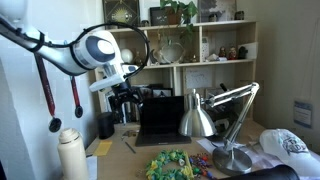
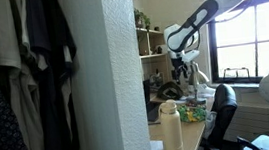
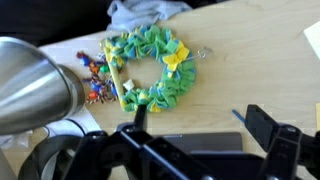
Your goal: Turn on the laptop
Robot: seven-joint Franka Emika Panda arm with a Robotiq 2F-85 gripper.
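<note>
The open laptop's keyboard [image 1: 161,136] is clear ahead of my gripper, so I keep going toward the keys until my fingers are above them, then close to press.
The black laptop [image 1: 160,118] stands open on the wooden desk, its dark screen facing the room. My gripper [image 1: 126,96] hangs high above the desk, in front of the laptop's screen, and it also shows in an exterior view [image 2: 181,68]. In the wrist view my gripper [image 3: 198,116] is open and empty, its two black fingers wide apart. The front edge of the laptop's base shows between [image 3: 200,142] them, well below. Neither finger touches the laptop.
A silver desk lamp [image 1: 200,120] stands close beside the laptop, and its shade shows in the wrist view [image 3: 35,85]. A green and yellow wreath [image 3: 150,65] lies on the desk in front. A white bottle [image 1: 70,150], a black cup [image 1: 105,125] and shelves [image 1: 215,50] are nearby.
</note>
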